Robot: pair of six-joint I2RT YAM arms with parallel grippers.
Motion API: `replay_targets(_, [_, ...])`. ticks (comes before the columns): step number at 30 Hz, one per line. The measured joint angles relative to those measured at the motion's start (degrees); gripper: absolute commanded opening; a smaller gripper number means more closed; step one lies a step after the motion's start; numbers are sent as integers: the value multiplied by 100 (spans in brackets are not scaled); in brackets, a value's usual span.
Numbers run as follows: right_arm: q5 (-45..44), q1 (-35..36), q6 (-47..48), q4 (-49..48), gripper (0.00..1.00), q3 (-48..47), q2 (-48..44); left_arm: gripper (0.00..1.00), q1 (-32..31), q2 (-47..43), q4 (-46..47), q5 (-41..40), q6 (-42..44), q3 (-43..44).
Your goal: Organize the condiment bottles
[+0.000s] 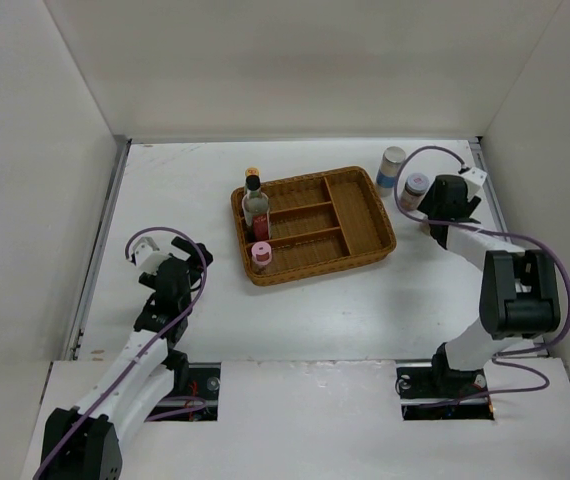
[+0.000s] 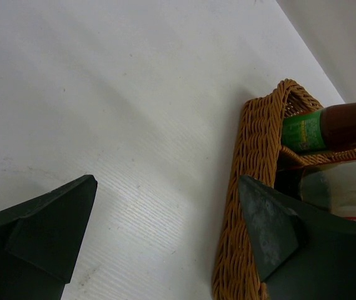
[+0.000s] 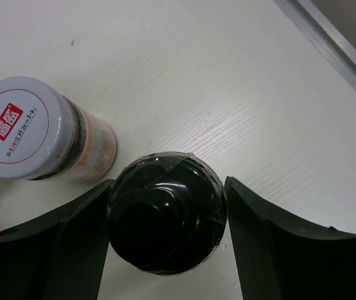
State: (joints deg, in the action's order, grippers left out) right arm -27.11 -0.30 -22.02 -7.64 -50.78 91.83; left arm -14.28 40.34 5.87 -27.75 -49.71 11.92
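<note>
The robot's right gripper has the dark bottle upright by its black cap, so the right gripper should keep going to the free tray spot next to the pink-capped bottle and let go there.
My right gripper is shut on the small dark black-capped bottle, which stands on the table right of the wicker tray. The squat white-lidded jar stands just beside it. The silver-lidded blue-label jar stands further back. At the tray's left end, each in its own compartment, stand the tall clear black-capped bottle, the yellow-capped red-green bottle and the small pink-capped bottle. My left gripper is open and empty, left of the tray.
The tray's long right-hand compartments hold nothing. A metal rail and the enclosure's side wall run close behind the right gripper. The tray's woven corner lies just beyond my left gripper's right finger.
</note>
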Motion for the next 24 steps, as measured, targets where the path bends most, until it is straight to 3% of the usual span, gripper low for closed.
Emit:
replay_targets(6, [-387, 581, 120, 11, 53, 638, -1086, 100, 0, 24, 81, 2, 0, -74])
replay_targets(10, [-511, 1786, 212, 26, 53, 791, -2295, 100, 0, 33, 83, 2, 0, -76])
replay_targets(13, [-448, 2848, 186, -79, 53, 728, -2605, 100, 0, 33, 85, 2, 0, -81])
replay_targets(19, [-155, 4505, 24, -96, 54, 87, -1379, 100, 0, 33, 85, 2, 0, -81])
replay_targets(24, [59, 5195, -48, -90, 54, -520, -240, 100, 0, 15, 85, 2, 0, -81])
